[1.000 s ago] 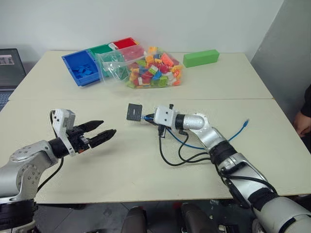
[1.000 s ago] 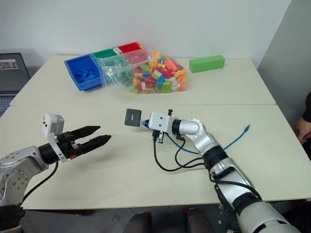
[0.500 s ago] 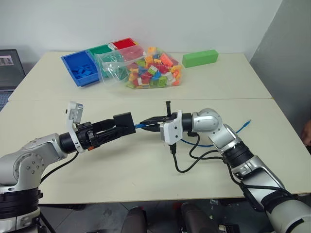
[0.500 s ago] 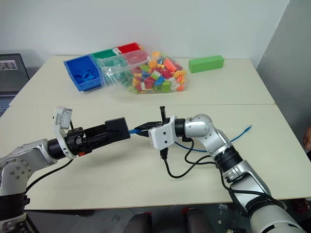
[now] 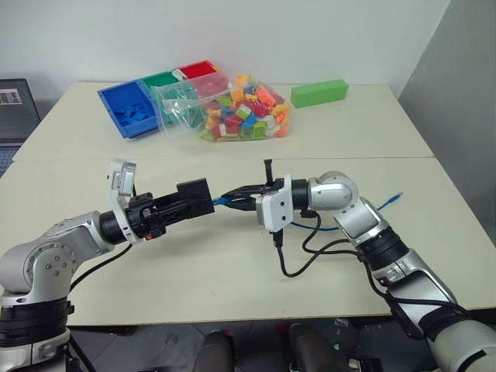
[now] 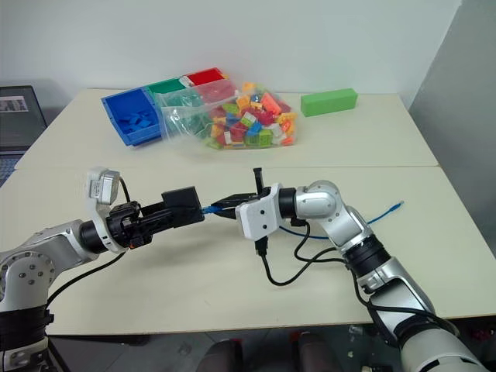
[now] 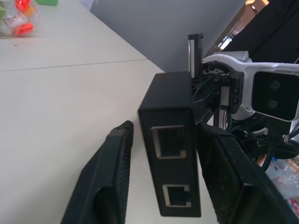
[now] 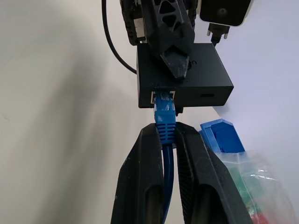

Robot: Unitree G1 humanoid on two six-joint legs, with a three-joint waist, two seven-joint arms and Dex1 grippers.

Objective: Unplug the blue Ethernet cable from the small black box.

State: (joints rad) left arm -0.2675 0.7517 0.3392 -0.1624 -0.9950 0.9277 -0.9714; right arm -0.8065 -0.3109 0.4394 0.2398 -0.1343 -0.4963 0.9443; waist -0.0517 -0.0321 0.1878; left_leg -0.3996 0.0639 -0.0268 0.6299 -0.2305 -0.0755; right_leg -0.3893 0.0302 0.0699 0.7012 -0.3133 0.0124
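Note:
The robot's right gripper holds the blue boot (image 8: pixel 166 133) by its sides, which leaves the plug's latch free, so the right gripper should open, turn and squeeze the latch (image 8: pixel 164 108) before it pulls.
The small black box (image 5: pixel 194 195) hangs above the table's middle, and my left gripper (image 5: pixel 191 203) is closing on it from the left. The left wrist view shows the box (image 7: pixel 173 140) between the two fingers, with two empty ports facing the camera. The blue Ethernet cable (image 8: pixel 166 112) is plugged into the box's (image 8: pixel 187 84) other side. My right gripper (image 8: pixel 166 131) is shut on the cable's blue boot right behind the plug. From there the cable trails under the right arm to its loose end (image 6: pixel 395 206) on the table.
At the back stand blue, green and red trays (image 5: pixel 128 108), a clear bag of coloured bricks (image 5: pixel 232 108) and a green block (image 5: pixel 319 92). A laptop (image 5: pixel 15 108) sits at the far left. Black arm cables (image 5: pixel 298 260) loop on the table below the right wrist.
The right gripper carried the box by its cable further up through the air. The left gripper came in around the box, and its fingers are now closing on it.

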